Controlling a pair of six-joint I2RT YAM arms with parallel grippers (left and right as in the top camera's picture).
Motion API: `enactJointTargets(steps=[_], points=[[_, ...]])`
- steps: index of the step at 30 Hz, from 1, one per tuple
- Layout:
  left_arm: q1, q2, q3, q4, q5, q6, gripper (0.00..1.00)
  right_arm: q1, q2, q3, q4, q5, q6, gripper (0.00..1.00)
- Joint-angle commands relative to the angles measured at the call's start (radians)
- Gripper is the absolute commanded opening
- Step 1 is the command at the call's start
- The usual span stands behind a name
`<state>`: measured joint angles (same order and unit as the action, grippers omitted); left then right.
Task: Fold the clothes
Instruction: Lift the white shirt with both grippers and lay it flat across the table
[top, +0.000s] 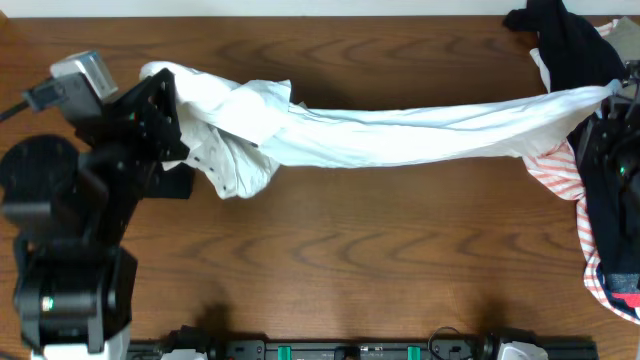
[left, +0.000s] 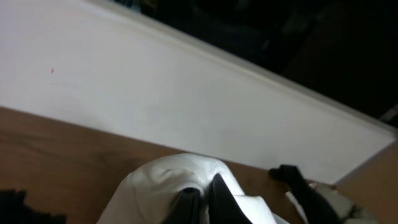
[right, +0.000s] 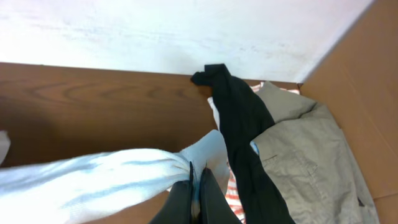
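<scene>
The white shirt is hanging in a narrow band (top: 400, 138) from my raised grippers. I should let it down onto the wooden table (top: 400, 188) while I pull both grippers back to spread it out.
A large white shirt (top: 400, 130) is stretched in a long twisted band across the far half of the wooden table. My left gripper (top: 170, 115) is shut on its bunched left end (left: 180, 180), where small black marks show near a hem. My right gripper (top: 612, 92) is shut on the shirt's right end (right: 208, 155), pinching a fold between its fingers (right: 214, 193). More clothes lie at the right: a black garment (right: 239, 118), a beige one (right: 305, 155) and a red-striped one (top: 555, 172).
The wooden table (top: 380, 250) runs under everything. A white wall (right: 174, 31) stands behind the far edge. The pile of garments fills the table's right end. A black rail (top: 350, 350) runs along the front edge.
</scene>
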<state>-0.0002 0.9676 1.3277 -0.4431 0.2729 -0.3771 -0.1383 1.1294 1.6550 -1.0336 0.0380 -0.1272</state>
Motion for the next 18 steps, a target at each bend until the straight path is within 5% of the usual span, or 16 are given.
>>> enactJointTargets(steps=[1,7,14,18], points=[[0.006,0.136,0.008,-0.002,-0.034,0.03,0.06,-0.006,0.116,0.0,0.002,0.022,0.018,0.01],[0.006,0.438,0.008,0.097,-0.034,0.052,0.06,-0.005,0.378,0.0,0.069,0.021,0.017,0.01],[0.005,0.777,0.061,0.628,0.097,0.021,0.06,-0.005,0.654,0.014,0.473,-0.008,0.072,0.01],[0.006,0.827,0.247,0.704,0.102,-0.003,0.06,-0.006,0.657,0.13,0.588,-0.009,0.149,0.01]])
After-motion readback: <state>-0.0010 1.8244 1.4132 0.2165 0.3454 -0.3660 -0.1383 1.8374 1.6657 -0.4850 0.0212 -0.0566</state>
